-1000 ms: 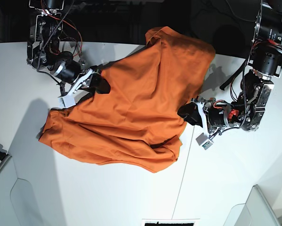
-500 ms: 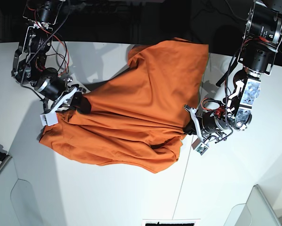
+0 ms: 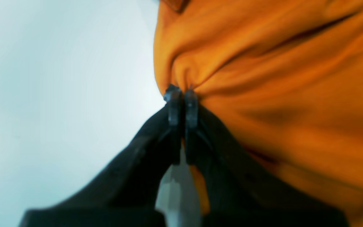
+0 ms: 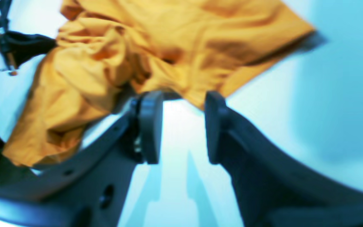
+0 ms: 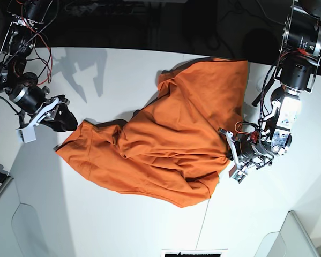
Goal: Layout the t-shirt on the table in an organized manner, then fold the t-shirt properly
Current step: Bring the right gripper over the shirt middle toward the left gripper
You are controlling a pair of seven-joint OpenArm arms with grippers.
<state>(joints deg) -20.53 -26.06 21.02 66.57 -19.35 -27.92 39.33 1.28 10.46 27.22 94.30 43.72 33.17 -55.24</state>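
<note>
Slack folds (image 5: pixel 159 143) run across the middle of the orange t-shirt. I expect the t-shirt's heap (image 5: pixel 166 79) nearest my base to come up and crumple while the t-shirt's edge farthest from my base stays flat when I lift it.
The orange t-shirt (image 5: pixel 165 139) lies rumpled across the middle of the white table (image 5: pixel 122 225), reaching from the left to the far right. My left gripper (image 5: pixel 228 151) is shut on the shirt's right edge; in the left wrist view the jaws (image 3: pixel 181 91) pinch a bunched fold of the shirt (image 3: pixel 279 94). My right gripper (image 5: pixel 62 121) is open and empty, just left of the shirt's left corner. In the right wrist view the gripper (image 4: pixel 182 101) has its jaws apart over bare table (image 4: pixel 326 110), with the shirt (image 4: pixel 156 47) just beyond them.
A thin dark seam (image 5: pixel 207 214) runs down the table toward the front. A grey raised panel (image 5: pixel 297 235) sits at the front right and another (image 5: pixel 2 195) at the left edge. The table's far edge (image 5: pixel 122 50) meets a dark background.
My right gripper has let go of the shirt and moved left, away from it. The shirt has shifted right and settled flatter. My left gripper still holds its edge, a little lower.
</note>
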